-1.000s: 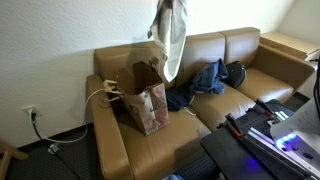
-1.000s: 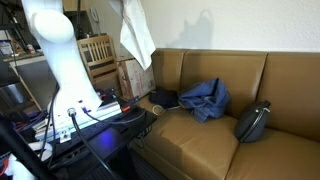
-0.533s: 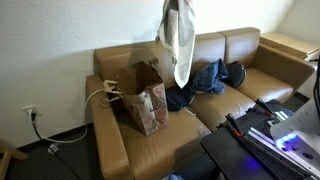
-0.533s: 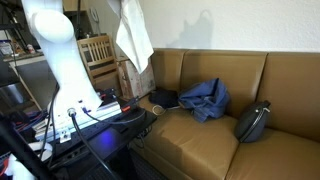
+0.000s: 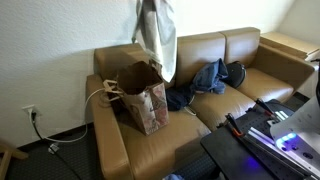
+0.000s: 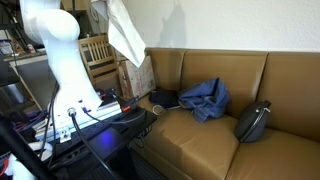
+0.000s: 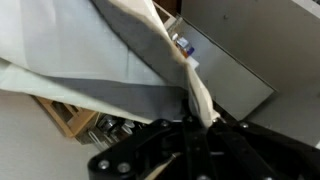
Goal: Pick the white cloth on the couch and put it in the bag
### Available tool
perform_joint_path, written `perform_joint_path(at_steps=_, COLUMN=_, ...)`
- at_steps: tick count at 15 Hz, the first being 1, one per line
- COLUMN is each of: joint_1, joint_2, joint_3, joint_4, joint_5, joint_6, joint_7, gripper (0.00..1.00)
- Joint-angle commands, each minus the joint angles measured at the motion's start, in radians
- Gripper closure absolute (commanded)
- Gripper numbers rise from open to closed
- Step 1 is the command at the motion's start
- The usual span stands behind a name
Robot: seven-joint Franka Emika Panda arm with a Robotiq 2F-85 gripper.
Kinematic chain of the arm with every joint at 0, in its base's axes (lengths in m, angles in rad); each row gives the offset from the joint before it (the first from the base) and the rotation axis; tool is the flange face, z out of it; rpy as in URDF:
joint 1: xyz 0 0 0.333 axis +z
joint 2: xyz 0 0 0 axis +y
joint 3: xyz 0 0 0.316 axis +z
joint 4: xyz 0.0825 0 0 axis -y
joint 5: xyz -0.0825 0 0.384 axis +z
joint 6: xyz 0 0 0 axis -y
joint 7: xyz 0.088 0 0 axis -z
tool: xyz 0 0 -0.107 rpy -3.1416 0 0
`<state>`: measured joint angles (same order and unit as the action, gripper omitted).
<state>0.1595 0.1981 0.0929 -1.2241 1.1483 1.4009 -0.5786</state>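
My gripper has the white cloth's lower end (image 5: 168,76) hanging beside the bag's rim, so I should swing back, lift the cloth above the bag's opening (image 5: 138,76), then lower it.
The white cloth (image 5: 155,35) hangs high in the air, its lower end near the right edge of the brown paper bag (image 5: 146,101). The bag stands on the left seat of the tan couch (image 5: 215,112). In one exterior view the cloth (image 6: 124,30) swings out beside the white arm (image 6: 55,45). In the wrist view my gripper (image 7: 191,126) is shut on a bunched end of the cloth (image 7: 120,60), which spreads away from the jaws. The gripper itself is above the top edge of both exterior views.
A dark blue garment (image 5: 205,80) and a dark round bag (image 5: 236,73) lie on the middle of the couch. A power cord (image 5: 45,138) runs from a wall socket. A black stand with lit gear (image 5: 262,135) is in front. A wooden chair (image 6: 97,50) stands behind the arm.
The hanging cloth has swung a little left in an exterior view, still near the paper bag's right edge. The gripper has stayed shut on it.
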Motion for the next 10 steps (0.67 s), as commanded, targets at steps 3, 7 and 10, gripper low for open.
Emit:
perform_joint_path(at_steps=3, joint_1=0.069, joint_2=0.091, joint_3=0.065, joint_4=0.345, joint_5=-0.315, joint_6=-0.018, joint_7=0.104, gripper=0.99)
perform_joint_path(at_steps=7, joint_1=0.116, joint_2=0.088, joint_3=0.036, joint_4=0.43, joint_5=-0.511, joint_6=0.015, joint_7=0.048, gripper=0.99)
perform_joint_path(at_steps=10, joint_1=0.12, joint_2=0.089, joint_3=0.04, joint_4=0.471, joint_5=-0.594, joint_6=0.014, joint_7=-0.008, gripper=0.99)
